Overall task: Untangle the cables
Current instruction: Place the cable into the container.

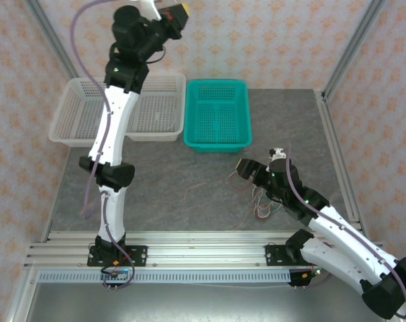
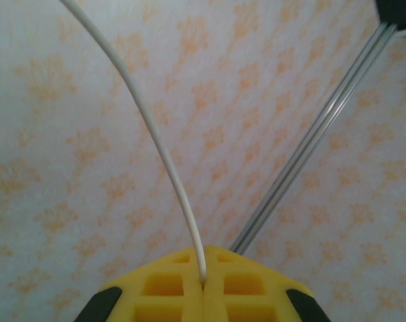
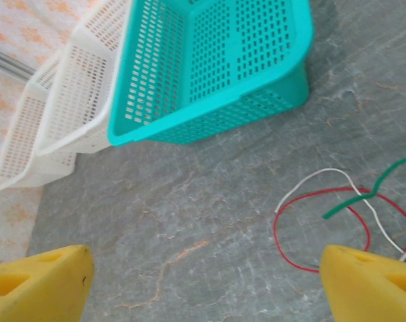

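I should swing back and let the cable go into the teal basket (image 1: 218, 115), because my left gripper is holding the cream-white cable (image 2: 157, 141) high by the back wall, past the white basket.
My left gripper (image 1: 178, 15) is raised high near the back wall, above the white baskets. In the left wrist view its yellow fingers (image 2: 162, 288) are shut on the end of a cream-white cable (image 2: 145, 114), which arcs up and away to the upper left. A loose tangle of red, green and white cables (image 1: 263, 204) lies on the grey table beside my right arm. My right gripper (image 3: 206, 282) hangs open over bare table to the left of a red cable loop (image 3: 276, 235), a white cable (image 3: 323, 173) and a green cable (image 3: 364, 198). Nothing lies between its fingers.
A teal basket (image 1: 216, 114) and two white baskets (image 1: 149, 111) stand side by side at the back of the table, all with nothing in them. Aluminium frame posts (image 1: 350, 47) rise at the back corners. A rail (image 1: 189, 251) runs along the near edge.
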Robot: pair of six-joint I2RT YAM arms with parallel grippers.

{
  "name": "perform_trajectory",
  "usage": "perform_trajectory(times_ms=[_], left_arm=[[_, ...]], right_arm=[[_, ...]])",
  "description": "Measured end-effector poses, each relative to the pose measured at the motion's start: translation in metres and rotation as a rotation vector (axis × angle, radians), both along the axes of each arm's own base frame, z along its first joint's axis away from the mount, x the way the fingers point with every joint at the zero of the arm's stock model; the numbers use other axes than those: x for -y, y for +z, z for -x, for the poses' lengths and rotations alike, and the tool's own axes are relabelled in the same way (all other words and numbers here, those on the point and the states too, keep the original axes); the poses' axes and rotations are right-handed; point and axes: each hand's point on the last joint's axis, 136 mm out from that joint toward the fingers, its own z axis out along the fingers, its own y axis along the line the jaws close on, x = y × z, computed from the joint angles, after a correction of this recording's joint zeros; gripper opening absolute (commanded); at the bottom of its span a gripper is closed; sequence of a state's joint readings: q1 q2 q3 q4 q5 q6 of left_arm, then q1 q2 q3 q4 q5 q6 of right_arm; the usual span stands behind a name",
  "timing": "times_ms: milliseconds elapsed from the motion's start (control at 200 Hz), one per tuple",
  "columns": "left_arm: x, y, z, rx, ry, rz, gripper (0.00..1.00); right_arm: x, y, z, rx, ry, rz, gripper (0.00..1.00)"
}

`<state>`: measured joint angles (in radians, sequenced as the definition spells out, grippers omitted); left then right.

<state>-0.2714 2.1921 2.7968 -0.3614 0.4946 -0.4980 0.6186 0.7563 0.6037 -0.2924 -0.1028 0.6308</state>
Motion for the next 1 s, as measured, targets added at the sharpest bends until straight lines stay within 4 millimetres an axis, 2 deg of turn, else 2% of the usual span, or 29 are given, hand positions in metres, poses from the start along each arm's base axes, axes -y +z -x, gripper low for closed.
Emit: perform_trajectory(times_ms=[70,115,230,430,686,811,916,1001], left_arm=[[0.009,-0.023,-0.012,-0.051,-0.017,-0.017,0.00],[0.012,-0.031,-0.014,-0.070,-0.027,-0.023,0.00],[0.018,-0.033,-0.012,-0.078,-0.040,-0.027,0.00],[0.023,-0.018,-0.007,-0.019,-0.053,-0.010,0.00],[0.018,0.034,0.007,0.187,-0.027,0.044,0.00],[0.015,0.053,0.016,0.261,-0.013,0.057,0.00],[0.015,0.056,0.018,0.274,-0.003,0.057,0.00],[0.018,0.050,0.016,0.254,-0.003,0.034,0.00]], right_arm=[[0.001,-0.006,0.001,-0.010,-0.003,0.010,0.88],[0.002,-0.008,0.001,-0.016,-0.004,0.014,0.88],[0.003,-0.013,0.002,-0.024,-0.006,0.022,0.88],[0.003,-0.016,0.001,-0.029,-0.007,0.031,0.88],[0.004,-0.021,0.002,-0.038,-0.008,0.037,0.88],[0.005,-0.025,0.003,-0.045,-0.012,0.045,0.88],[0.006,-0.026,0.002,-0.046,-0.016,0.047,0.88],[0.007,-0.026,0.002,-0.046,-0.018,0.047,0.88]])
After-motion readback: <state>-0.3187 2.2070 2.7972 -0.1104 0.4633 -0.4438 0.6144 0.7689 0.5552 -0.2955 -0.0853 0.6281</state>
